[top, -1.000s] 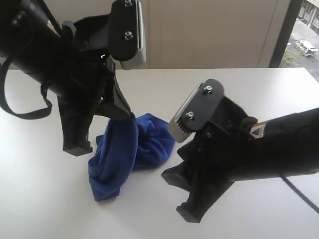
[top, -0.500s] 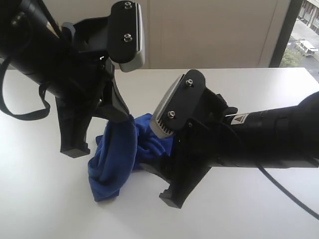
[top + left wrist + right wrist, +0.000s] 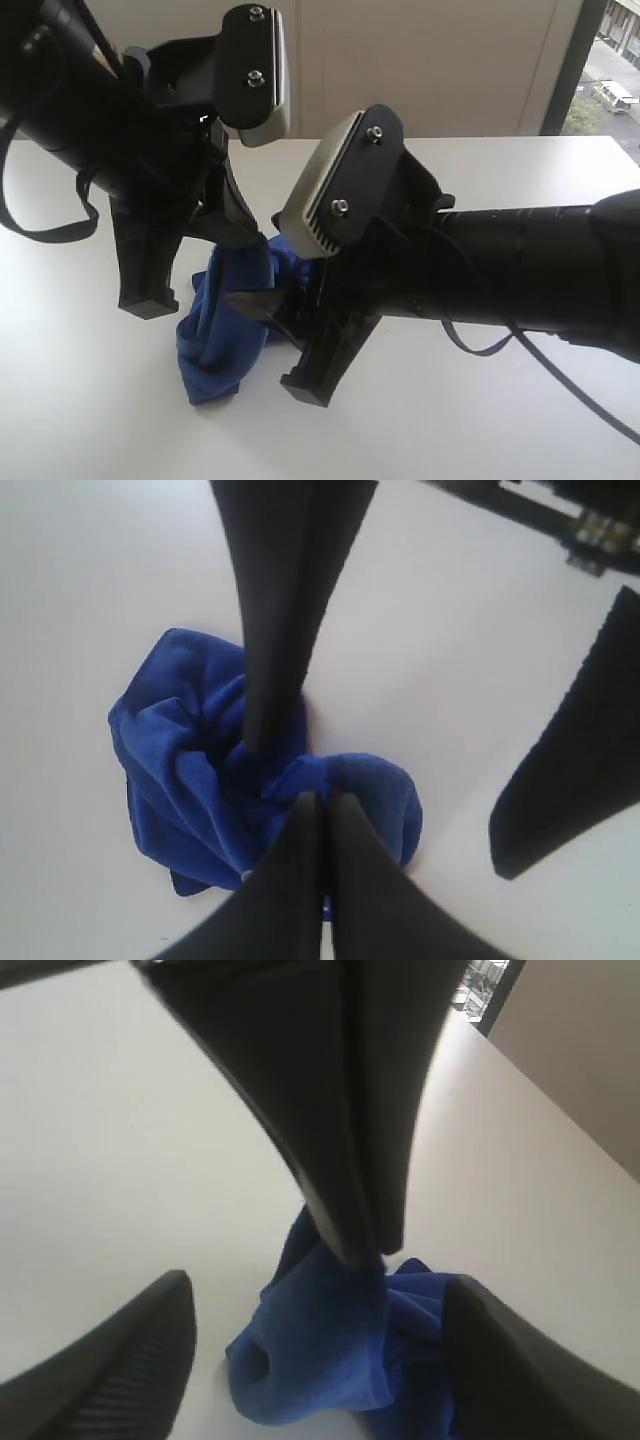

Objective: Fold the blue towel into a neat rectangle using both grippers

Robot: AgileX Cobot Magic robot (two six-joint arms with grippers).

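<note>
Both of the robot's grippers are crowding the blue towel's raised fold [image 3: 243,274], so next the right gripper grabs it and lifts it first. The left gripper should then open and take a lower corner.
The blue towel [image 3: 222,325] is a crumpled bunch, one end lifted off the white table [image 3: 480,430] and the rest resting on it. My left gripper [image 3: 252,238] is shut on the raised fold; its closed tips [image 3: 320,800] pinch the towel [image 3: 185,770] from above. My right gripper [image 3: 272,312] is open and has reached in from the right. In the right wrist view it [image 3: 318,1295] straddles the hanging cloth [image 3: 320,1360]. One right finger [image 3: 262,695] lies against the bunch, the other [image 3: 570,780] stands over bare table. No white label shows.
The white table's far edge [image 3: 500,138] runs in front of a beige wall. A window [image 3: 612,70] shows at the far right. Both bulky arms crowd the space above the towel, close to each other.
My right arm has swung left and up, bringing its open fingers from bare table to the towel. The left gripper holds the same raised fold, unmoved.
</note>
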